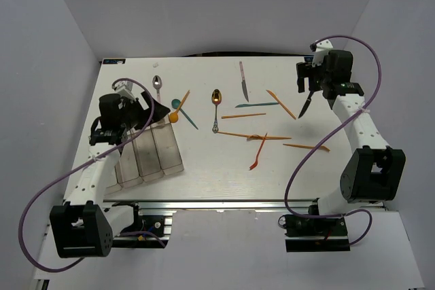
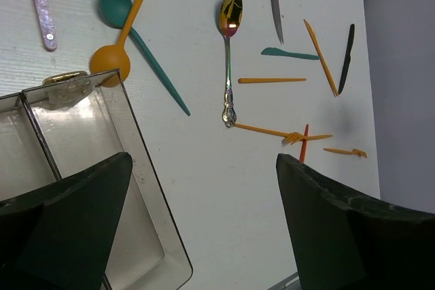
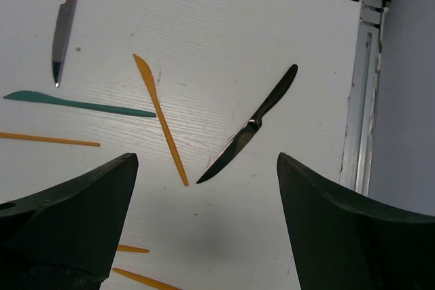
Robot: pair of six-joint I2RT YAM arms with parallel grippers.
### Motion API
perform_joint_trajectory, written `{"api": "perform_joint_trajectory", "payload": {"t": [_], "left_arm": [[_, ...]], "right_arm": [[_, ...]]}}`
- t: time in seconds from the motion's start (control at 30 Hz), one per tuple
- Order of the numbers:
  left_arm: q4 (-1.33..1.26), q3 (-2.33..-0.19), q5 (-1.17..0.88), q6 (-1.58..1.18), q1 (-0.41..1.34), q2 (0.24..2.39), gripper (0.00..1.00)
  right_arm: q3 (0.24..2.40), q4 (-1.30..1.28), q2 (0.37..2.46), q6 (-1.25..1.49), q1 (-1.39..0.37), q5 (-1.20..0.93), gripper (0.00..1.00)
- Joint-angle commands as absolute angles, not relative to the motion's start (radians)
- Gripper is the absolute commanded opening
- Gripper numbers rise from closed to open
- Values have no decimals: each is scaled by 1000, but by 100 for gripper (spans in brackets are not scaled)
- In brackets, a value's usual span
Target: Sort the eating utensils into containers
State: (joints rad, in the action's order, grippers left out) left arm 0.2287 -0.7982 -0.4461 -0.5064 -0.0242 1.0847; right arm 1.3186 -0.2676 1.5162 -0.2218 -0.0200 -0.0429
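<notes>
My left gripper is moving to the silver spoon [image 1: 157, 82], which lies clear of the crossed teal and orange spoons, and should go on to its pink handle [image 2: 41, 6] until the fingers are on either side of the handle.
The containers [image 1: 151, 155], clear bins joined side by side, stand at the left; their far edge [image 2: 139, 188] lies under my left gripper [image 2: 204, 168], which hangs open and holds nothing. Eating utensils lie scattered on the table: a gold spoon [image 2: 230, 45], crossed teal [image 2: 146, 52] and orange [image 2: 115, 49] spoons, orange sticks and forks [image 1: 258, 137]. At the far right, my right gripper [image 3: 207, 164] is open above the table, just short of the tip of a dark knife [image 3: 251, 129] with an orange knife [image 3: 161, 119] beside it.
A pink-handled knife [image 3: 63, 28] and a teal knife [image 3: 78, 104] lie at mid-table; a silver spoon [image 1: 157, 85] lies behind the bins. The table's right edge and metal rail [image 3: 360, 100] are close to the dark knife.
</notes>
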Motion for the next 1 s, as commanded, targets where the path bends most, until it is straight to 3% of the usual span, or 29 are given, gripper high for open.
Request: {"api": "perform_joint_trajectory", "payload": {"t": [0.0,0.13,0.23,0.7,0.97], "left_arm": [[219,-857,-506,-485,-21,1114,98],[221,-914,-502,-462,29,1222,98],[247,-989,-451,-440,64,1326,98],[554,-1578,-2,-281,201,1925,91],[604,-1792,189,-238,195,2069,88]], "right_arm": [[1361,-273,1505,-296,-20,-177,89],[1356,-409,1483,-608,-37,-425,89],[1356,-468,1486,-708,-100,-442,89],[1405,-601,1571,-746,-150,-560,90],[1353,-624,1578,-770,-150,-635,89]]}}
